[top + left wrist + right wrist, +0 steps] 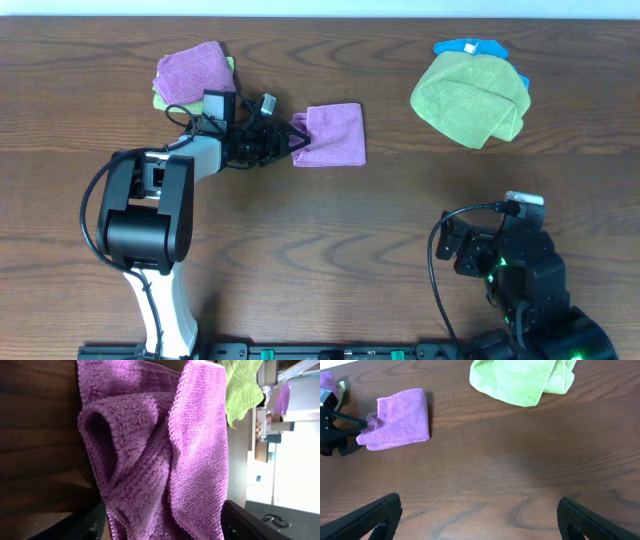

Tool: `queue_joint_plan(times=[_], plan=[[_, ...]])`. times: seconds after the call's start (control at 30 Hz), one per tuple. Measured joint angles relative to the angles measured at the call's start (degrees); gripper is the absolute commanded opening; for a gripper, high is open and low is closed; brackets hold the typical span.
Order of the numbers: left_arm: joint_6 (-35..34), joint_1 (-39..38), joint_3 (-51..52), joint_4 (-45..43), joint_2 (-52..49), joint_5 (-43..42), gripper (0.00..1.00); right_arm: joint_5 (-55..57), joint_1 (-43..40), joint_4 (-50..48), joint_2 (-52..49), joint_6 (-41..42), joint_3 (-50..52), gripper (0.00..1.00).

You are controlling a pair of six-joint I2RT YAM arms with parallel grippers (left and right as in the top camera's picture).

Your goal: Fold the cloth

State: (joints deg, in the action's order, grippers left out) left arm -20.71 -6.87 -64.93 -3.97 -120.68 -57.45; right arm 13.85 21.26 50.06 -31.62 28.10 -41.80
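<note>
I expect the folded layers (pixel 338 134) to come up together and droop when I lift, because the purple cloth's edge is bunched into a limp loop (pixel 102 430).
A purple cloth (pixel 335 133) lies folded into a rough square on the wooden table, left of centre. My left gripper (pixel 298 136) is at its left edge, open, with the bunched edge of the cloth (pixel 150 450) between its two fingers (pixel 165 527). The right wrist view shows the same cloth (pixel 400 420) with the left fingers (pixel 357 432) spread around its left end. My right gripper (pixel 480 515) is open and empty over bare table at the front right (pixel 465 245), far from the cloth.
A crumpled green cloth (pixel 470 98) lies at the back right, partly over a blue cloth (pixel 470 47). A folded purple cloth (pixel 195 72) rests on a yellow-green one at the back left, just behind my left arm.
</note>
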Motion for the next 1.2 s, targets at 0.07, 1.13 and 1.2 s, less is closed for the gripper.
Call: queue_joint_plan(times=[0.07, 1.13, 1.2], plan=[[0.5, 0.0, 0.0, 0.0, 0.0, 0.0, 0.76, 0.0, 0.0, 0.0, 0.0, 0.0, 0.0, 0.99], [1.0, -2.6, -0.7, -5.4, -3.8, 1.4, 0.06, 0.0, 0.0, 0.0, 0.0, 0.0, 0.0, 0.99], [0.9, -2.1, -1.8, -4.9, -3.9, 0.8, 0.06, 0.0, 0.0, 0.0, 0.0, 0.0, 0.0, 0.99]])
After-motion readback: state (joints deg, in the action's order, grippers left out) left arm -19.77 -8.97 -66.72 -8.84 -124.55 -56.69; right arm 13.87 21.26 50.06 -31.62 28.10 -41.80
